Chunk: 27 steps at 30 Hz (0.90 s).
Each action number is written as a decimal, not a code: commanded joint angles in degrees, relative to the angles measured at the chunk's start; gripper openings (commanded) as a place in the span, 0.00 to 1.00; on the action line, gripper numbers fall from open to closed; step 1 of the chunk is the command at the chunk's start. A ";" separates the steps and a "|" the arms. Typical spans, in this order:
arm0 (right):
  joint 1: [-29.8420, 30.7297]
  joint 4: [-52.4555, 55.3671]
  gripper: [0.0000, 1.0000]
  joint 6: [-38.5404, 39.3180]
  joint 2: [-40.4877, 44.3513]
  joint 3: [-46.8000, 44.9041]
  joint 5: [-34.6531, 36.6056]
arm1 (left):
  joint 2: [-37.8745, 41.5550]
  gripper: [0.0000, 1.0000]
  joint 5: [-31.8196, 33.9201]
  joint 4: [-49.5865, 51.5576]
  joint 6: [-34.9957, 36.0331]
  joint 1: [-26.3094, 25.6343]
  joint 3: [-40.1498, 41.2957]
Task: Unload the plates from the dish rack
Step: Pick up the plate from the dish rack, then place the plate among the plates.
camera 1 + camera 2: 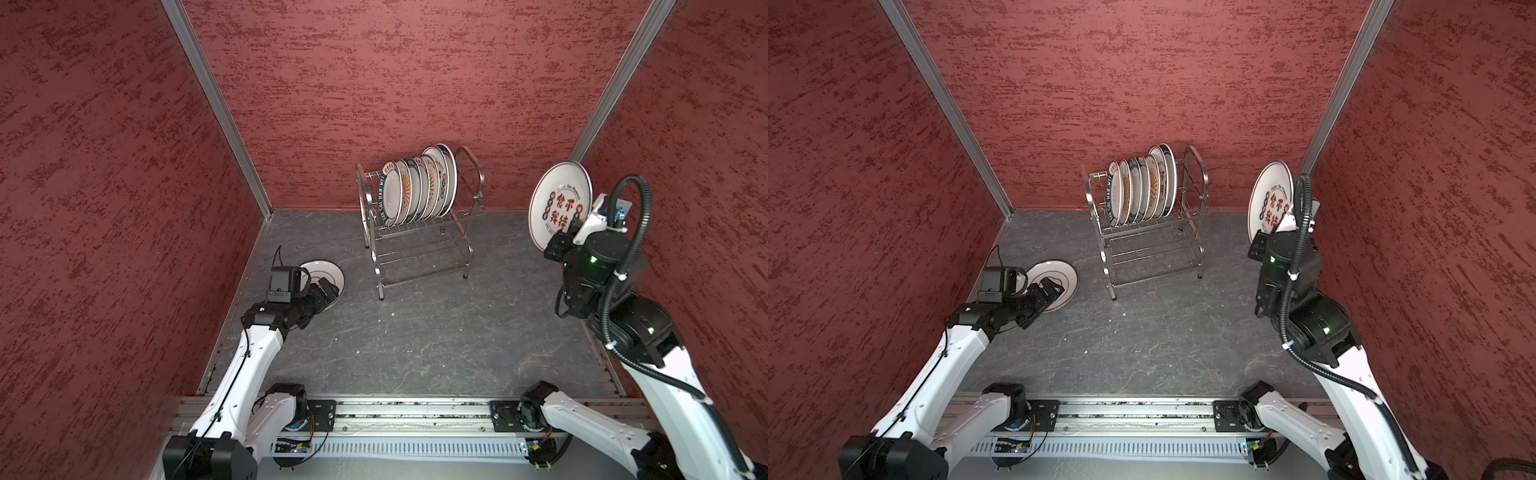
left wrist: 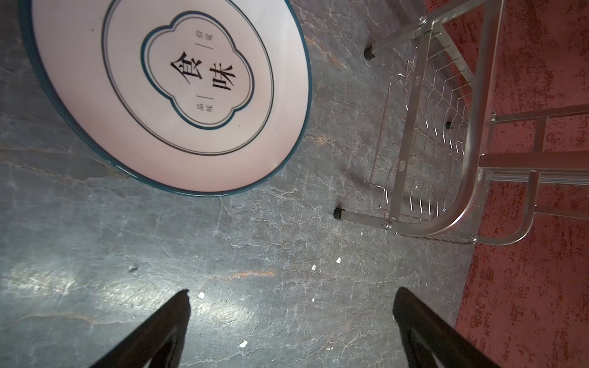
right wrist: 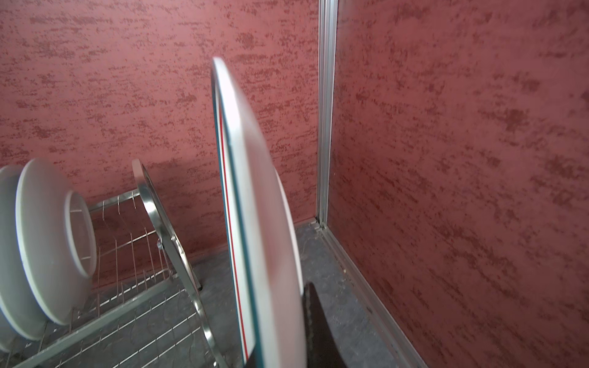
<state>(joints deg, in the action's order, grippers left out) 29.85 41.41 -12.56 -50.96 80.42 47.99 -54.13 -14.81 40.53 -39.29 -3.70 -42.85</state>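
Observation:
The white plate's far rim [image 1: 535, 197] is left free by my right gripper, so my open left gripper keeps going toward the middle [image 1: 409, 292] until it closes on that rim.
The dish rack [image 1: 419, 249] stands at the back middle of the grey table, with several plates [image 1: 415, 189] upright in its upper tier. In both top views my right gripper [image 1: 571, 232] is shut on the lower edge of a white plate with red-black Chinese characters [image 1: 559, 203], held upright in the air to the right of the rack. The right wrist view shows this plate [image 3: 255, 207] edge-on between the jaws. Another plate [image 1: 330, 274] with a teal rim lies flat at the left. My left gripper [image 1: 328, 289] hovers open just in front of that plate [image 2: 165, 92], nothing between its fingers.
Red textured walls close in the left, back and right sides, with aluminium corner posts [image 1: 615, 83]. The right wall is close behind the held plate. Small white crumbs [image 2: 243, 343] dot the table. A metal rail [image 1: 399, 411] with both arm bases runs along the front.

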 commanded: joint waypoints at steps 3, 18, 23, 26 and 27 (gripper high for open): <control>-0.06 8.96 0.00 -16.45 3.29 -5.71 -14.22 | 0.25 0.99 0.52 -1.85 -1.12 -3.13 -1.24; -0.14 -1.96 0.00 -31.40 7.86 -25.52 -45.70 | -0.25 1.00 1.60 -7.00 -2.76 -13.96 0.38; -0.16 -10.96 0.00 -34.72 5.72 -30.81 -54.92 | -0.69 0.99 1.75 -9.35 -4.02 -15.60 1.44; -0.14 -17.64 0.00 -37.21 4.55 -34.02 -58.68 | -0.23 1.00 1.07 -11.42 -5.65 -15.86 2.64; -0.14 -19.77 0.00 -37.79 3.48 -34.88 -60.20 | -0.19 0.99 0.49 -12.54 -6.05 -15.87 3.05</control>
<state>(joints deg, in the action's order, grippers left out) 29.80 33.52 -46.15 -46.89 46.26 -5.43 -54.46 -13.91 31.81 -43.57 -19.31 -41.06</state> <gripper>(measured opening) 0.104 0.995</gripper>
